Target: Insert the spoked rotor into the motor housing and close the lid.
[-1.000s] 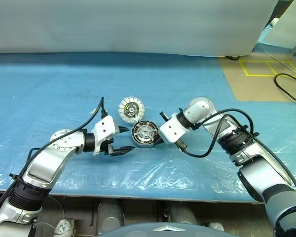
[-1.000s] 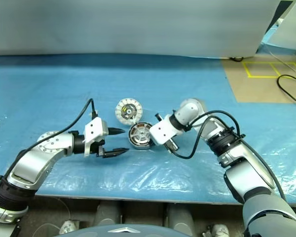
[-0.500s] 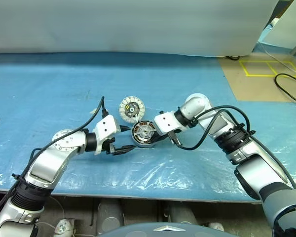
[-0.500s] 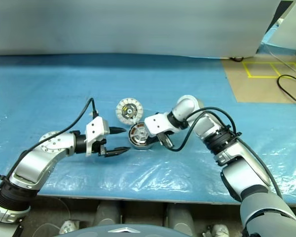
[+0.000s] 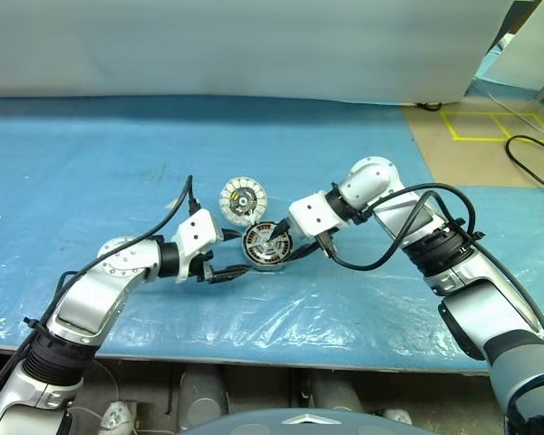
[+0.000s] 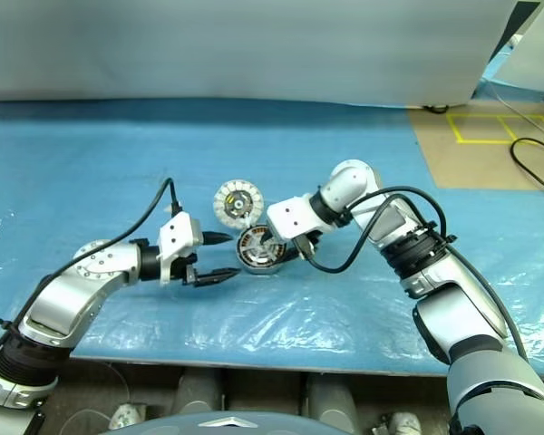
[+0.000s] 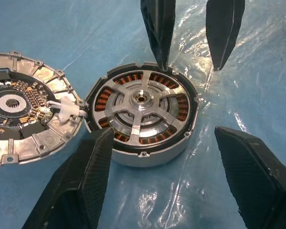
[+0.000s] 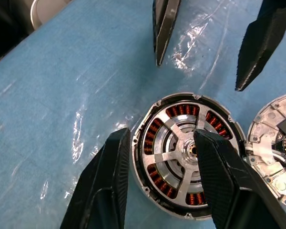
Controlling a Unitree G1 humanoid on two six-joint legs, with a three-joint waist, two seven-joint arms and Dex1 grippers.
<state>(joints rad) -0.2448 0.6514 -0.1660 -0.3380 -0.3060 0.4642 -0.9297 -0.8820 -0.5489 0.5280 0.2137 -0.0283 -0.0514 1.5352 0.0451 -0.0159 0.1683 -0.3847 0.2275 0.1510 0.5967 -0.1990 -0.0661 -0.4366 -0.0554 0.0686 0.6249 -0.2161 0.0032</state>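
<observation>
The lid will flip over about the side with the wires when the robot lifts the lid's far edge, because white wires [image 7: 68,109] join the lid [image 5: 243,200] to the edge of the motor housing.
The motor housing [image 5: 265,247] stands on the blue sheet, its copper windings showing around a silver hub. The spoked rotor [image 7: 126,68] appears seated in it, its thin black rim around the top and spokes across the windings. The lid [image 5: 241,198] lies flat just behind and to the left, circuit face up, touching the housing's edge. My right gripper [image 5: 279,241] hangs open right over the housing, one finger [image 8: 219,181] above the hub and the other off the rim, gripping nothing. My left gripper [image 5: 234,252] is open just left of the housing, holding nothing.
Wrinkled clear plastic covers the blue table [image 5: 91,172]. A pale wall panel [image 5: 236,45] stands along the far edge. At the table's far right corner are a brown patch with yellow tape [image 5: 490,127] and a black cable [image 5: 535,163].
My right gripper was shut with its tip at the housing's right side; it has lifted slightly, swung over the housing and opened. The left arm has stayed still.
</observation>
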